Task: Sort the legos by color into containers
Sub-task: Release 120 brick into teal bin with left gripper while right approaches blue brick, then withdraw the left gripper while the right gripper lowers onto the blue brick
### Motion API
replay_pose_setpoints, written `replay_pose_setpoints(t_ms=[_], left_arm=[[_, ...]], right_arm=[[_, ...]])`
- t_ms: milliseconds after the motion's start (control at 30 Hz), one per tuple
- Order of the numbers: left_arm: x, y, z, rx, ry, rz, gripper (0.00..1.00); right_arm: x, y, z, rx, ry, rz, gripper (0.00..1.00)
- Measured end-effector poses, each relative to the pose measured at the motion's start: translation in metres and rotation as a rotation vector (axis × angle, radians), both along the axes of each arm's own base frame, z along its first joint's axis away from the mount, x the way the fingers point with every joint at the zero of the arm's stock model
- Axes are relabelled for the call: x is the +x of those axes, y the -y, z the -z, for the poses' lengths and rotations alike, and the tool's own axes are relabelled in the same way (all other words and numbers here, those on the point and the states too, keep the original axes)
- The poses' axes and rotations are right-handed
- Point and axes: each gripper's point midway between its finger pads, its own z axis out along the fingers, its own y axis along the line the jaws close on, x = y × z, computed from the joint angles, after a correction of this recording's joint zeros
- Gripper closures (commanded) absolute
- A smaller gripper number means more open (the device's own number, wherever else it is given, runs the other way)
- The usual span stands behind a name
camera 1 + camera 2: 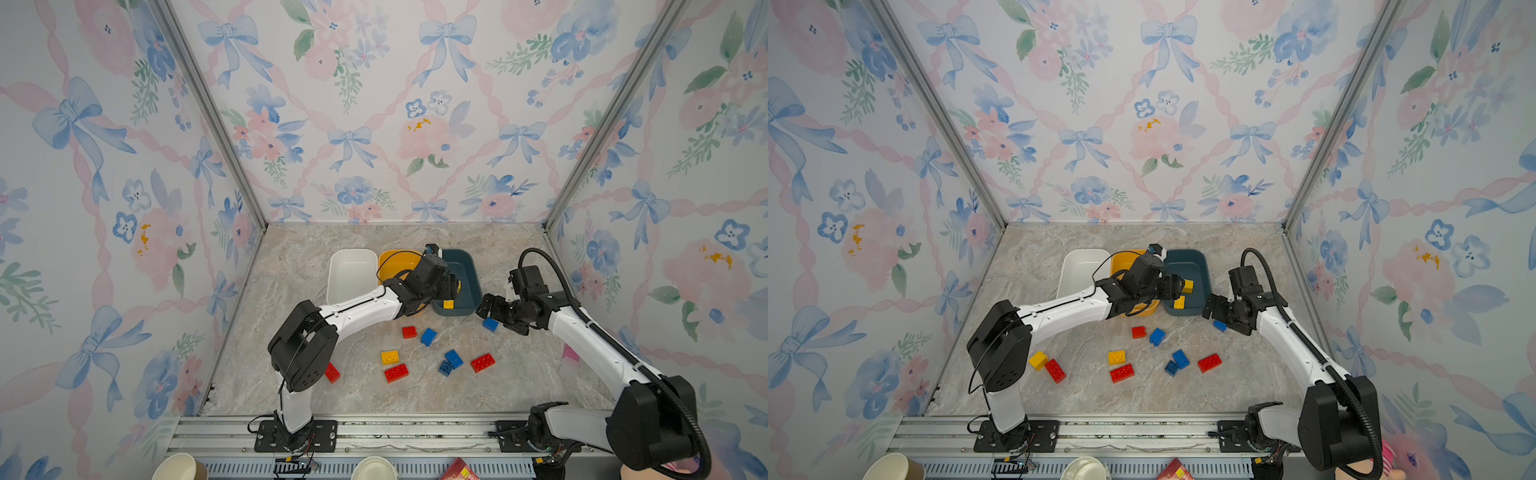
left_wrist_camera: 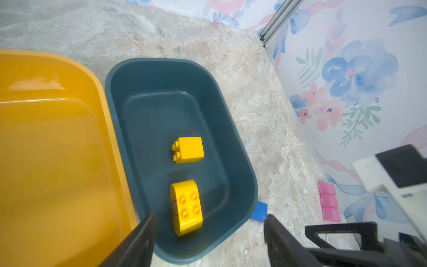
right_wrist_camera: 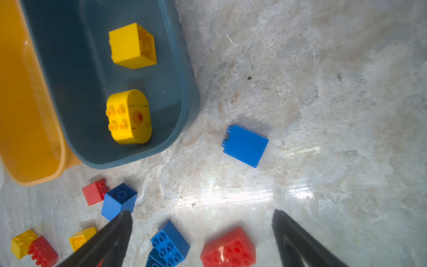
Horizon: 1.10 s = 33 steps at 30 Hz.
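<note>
The yellow-orange tub [image 1: 397,261] has my left arm stretching across it, so next my left gripper pulls back before my right gripper brings the blue lego [image 1: 490,324] there.
My left gripper [image 2: 209,219] hangs open over the near end of the dark teal tub [image 2: 161,111]. Two yellow legos lie free inside that tub, a square one [image 2: 188,149] and a rounded one [image 2: 186,207]. The yellow-orange tub [image 1: 397,262] and the white tub [image 1: 351,274] stand to its left, with no bricks showing in either. My right gripper [image 1: 485,309] is open and low over the table, beside a blue lego [image 3: 245,145] just right of the teal tub. Several red, blue and yellow legos, such as a red one [image 1: 395,372], lie scattered on the table in front.
A yellow brick [image 1: 1038,360] and a red brick [image 1: 1055,370] lie beside the left arm's elbow. A pink object [image 1: 570,355] rests against the right wall. Paper cups [image 1: 178,467] stand beyond the front rail. Floral walls close in three sides.
</note>
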Motion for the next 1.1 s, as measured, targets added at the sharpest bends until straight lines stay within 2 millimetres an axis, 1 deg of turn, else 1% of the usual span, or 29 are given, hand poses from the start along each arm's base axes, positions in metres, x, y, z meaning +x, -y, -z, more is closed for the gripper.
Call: replay_pose_setpoints(t_ms=[67,167,267,400,600,733,833,1033,1067,1100], left_arm=[[-0.004,-0.009,-0.006,-0.019,0.006,-0.012,0.21],[-0.007,-0.024,-0.008,-0.032,0.006,-0.033,0.19],[-0.008,-0.039,-0.008,-0.04,0.001,-0.058,0.18],[-0.01,-0.056,-0.009,-0.056,-0.001,-0.085,0.15],[-0.016,-0.082,-0.015,-0.094,0.007,-0.121,0.12],[-0.017,-0.1,-0.02,-0.117,0.019,-0.151,0.1],[-0.017,-0.11,-0.019,-0.124,0.021,-0.164,0.09],[-0.018,-0.122,-0.011,-0.126,0.003,-0.179,0.07],[-0.017,-0.123,-0.011,-0.128,0.002,-0.18,0.07],[-0.017,-0.124,-0.011,-0.129,0.002,-0.182,0.07]], right_arm=[[-0.003,0.005,0.011,-0.008,-0.032,0.026,0.0],[-0.009,0.014,0.022,-0.014,-0.068,0.078,0.05],[-0.011,0.023,0.028,-0.027,-0.082,0.132,0.09],[-0.007,0.033,0.031,-0.049,-0.084,0.193,0.14],[-0.005,0.042,0.045,-0.081,-0.122,0.25,0.18],[-0.003,0.043,0.054,-0.097,-0.148,0.265,0.19],[0.004,0.041,0.055,-0.109,-0.149,0.261,0.19],[0.022,0.029,0.055,-0.14,-0.133,0.226,0.21],[0.024,0.029,0.057,-0.147,-0.135,0.225,0.22],[0.024,0.029,0.059,-0.153,-0.142,0.224,0.25]])
